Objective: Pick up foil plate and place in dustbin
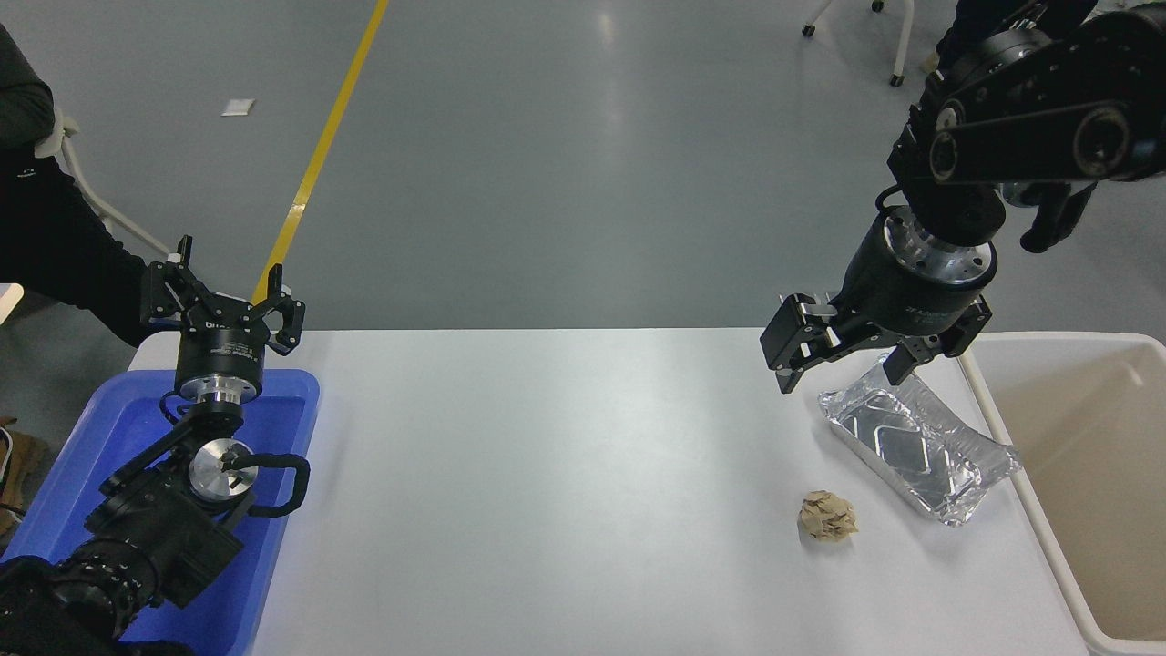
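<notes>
My gripper will lift the foil plate (924, 446) by one corner, and the plate will stay spread out instead of folding over, because pressed ridges (898, 446) run across the plate's base.
The foil plate (915, 449) is a shiny silver rectangular tray with a crinkled rim. It lies flat on the white table (547, 474) at the right, close to the dustbin. The dustbin (1084, 456) is a large cream bin with a thick white rim at the table's right edge. My right gripper (843, 369) hangs open and empty high above the table. My left gripper (225, 278) is parked open at the lower left.
A small crumpled brown paper ball (827, 516) lies on the table just left of the plate's near end. A blue plastic tray (282, 456) sits under the left arm. A person's dark sleeve (55, 246) shows at the left edge.
</notes>
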